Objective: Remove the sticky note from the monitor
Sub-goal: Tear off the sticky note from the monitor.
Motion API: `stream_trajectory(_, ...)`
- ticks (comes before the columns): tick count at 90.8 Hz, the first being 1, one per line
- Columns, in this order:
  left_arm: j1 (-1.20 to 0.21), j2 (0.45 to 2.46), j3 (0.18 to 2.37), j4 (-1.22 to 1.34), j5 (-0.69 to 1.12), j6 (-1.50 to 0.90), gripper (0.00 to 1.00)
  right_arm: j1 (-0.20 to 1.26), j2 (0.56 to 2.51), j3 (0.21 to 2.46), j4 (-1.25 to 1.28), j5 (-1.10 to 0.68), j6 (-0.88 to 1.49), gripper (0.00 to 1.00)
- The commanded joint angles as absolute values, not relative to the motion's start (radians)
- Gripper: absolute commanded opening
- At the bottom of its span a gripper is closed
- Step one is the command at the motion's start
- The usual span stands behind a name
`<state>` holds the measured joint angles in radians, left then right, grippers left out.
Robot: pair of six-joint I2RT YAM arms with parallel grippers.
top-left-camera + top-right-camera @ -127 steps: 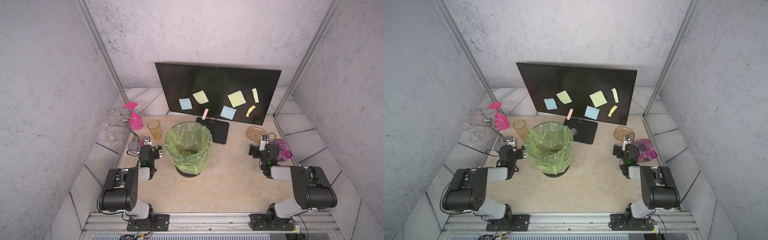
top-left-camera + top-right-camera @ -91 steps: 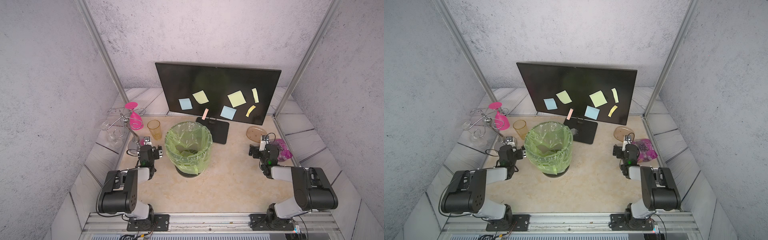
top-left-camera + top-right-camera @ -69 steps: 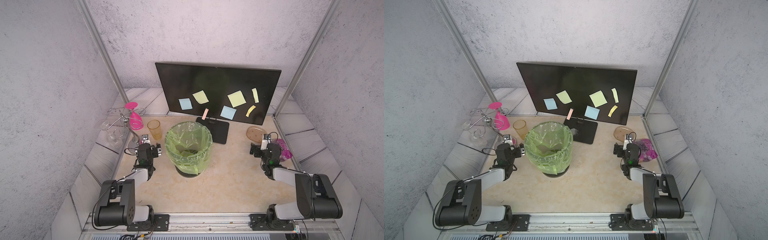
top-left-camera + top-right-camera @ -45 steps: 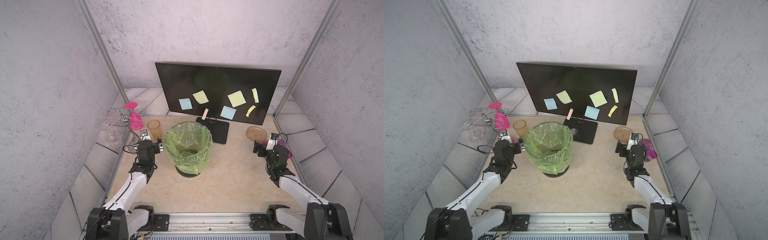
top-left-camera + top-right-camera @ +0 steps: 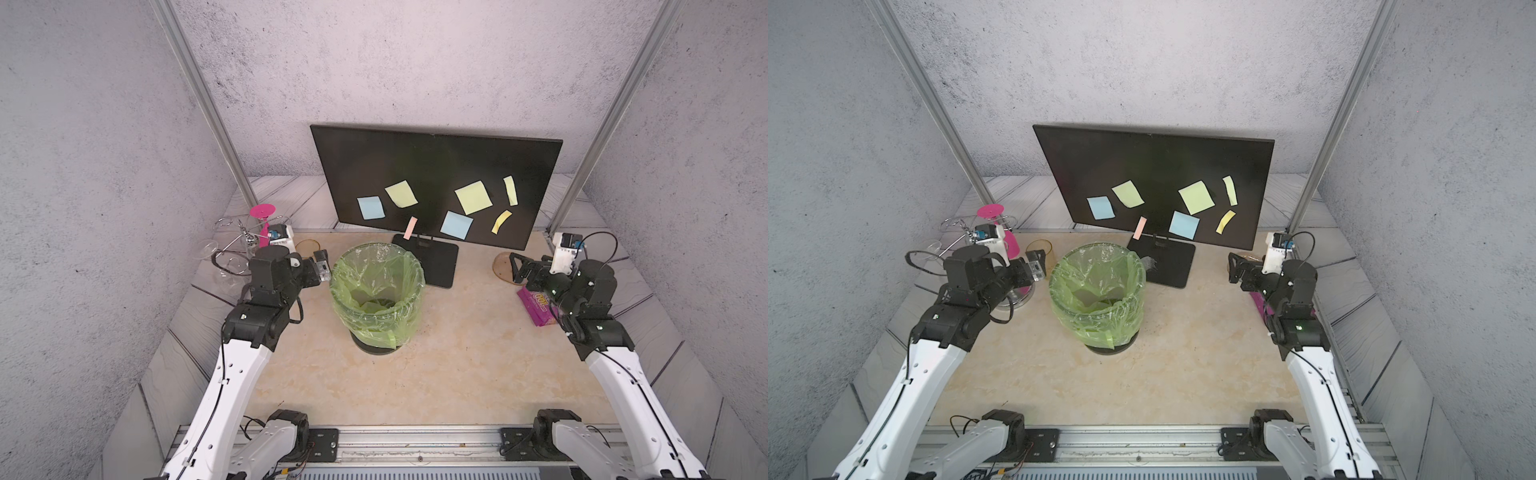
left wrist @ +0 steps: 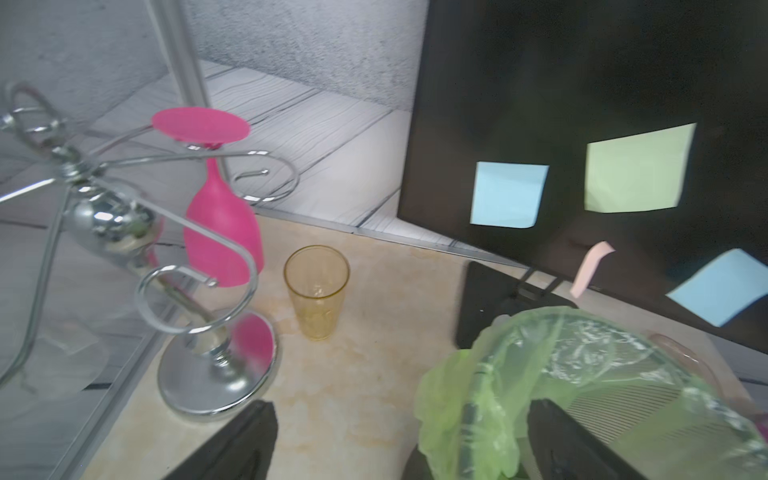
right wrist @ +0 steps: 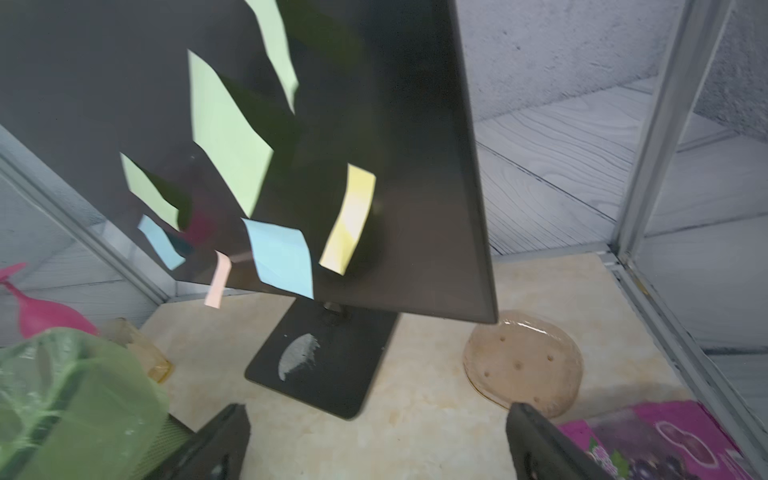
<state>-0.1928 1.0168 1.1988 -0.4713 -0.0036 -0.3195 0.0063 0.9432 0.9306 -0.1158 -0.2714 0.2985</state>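
The narrow green strip's lower end (image 5: pixel 513 201) sticks out from the monitor's screen. My right gripper should keep moving up toward that end (image 5: pixel 1232 202) until its open fingers are around it.
The black monitor (image 5: pixel 436 162) stands at the back of the table on its flat base (image 5: pixel 436 262), and it shows in both top views and both wrist views. Several sticky notes cling to the lower screen: a blue note (image 5: pixel 370 208), a green note (image 5: pixel 401 193), a larger green note (image 5: pixel 473 197), another blue note (image 5: pixel 456 225), a yellow strip (image 5: pixel 500 221) and a pink strip (image 5: pixel 410 227). My left gripper (image 5: pixel 322 269) hangs open by the bin's left rim. My right gripper (image 5: pixel 519 270) is open near the screen's lower right corner. Neither touches a note.
A bin lined with a green bag (image 5: pixel 376 291) stands in front of the monitor base. At the left are a chrome glass rack (image 6: pixel 124 224) with a pink glass (image 6: pixel 224 232) and an amber cup (image 6: pixel 316 286). At the right lie a brownish plate (image 7: pixel 521 365) and a magenta packet (image 5: pixel 536 305).
Both arms have unfolded, lifting and carrying their grippers forward toward the monitor. Both grippers stayed open. The notes have not moved.
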Motion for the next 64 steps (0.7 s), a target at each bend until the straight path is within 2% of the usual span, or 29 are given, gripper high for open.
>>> stream_trajectory(1, -0.199, 1.060, 1.297, -0.580, 0.200, -0.304, 1.00, 0.009, 0.968, 1.035, -0.210, -0.355, 0.342, 0.99)
stream_trajectory(16, -0.198, 1.092, 1.412, -0.604, 0.416, -0.326, 1.00, 0.009, 1.064, 1.229, -0.299, -0.398, 0.384, 0.99)
stream_trajectory(37, -0.200, 1.115, 1.484, -0.637, 0.668, -0.332, 0.99, 0.008, 1.204, 1.399, -0.254, -0.379, 0.504, 0.95)
stream_trajectory(64, -0.201, 1.128, 1.487, -0.642, 0.732, -0.322, 1.00, 0.007, 1.366, 1.511, -0.204, -0.366, 0.589, 0.87)
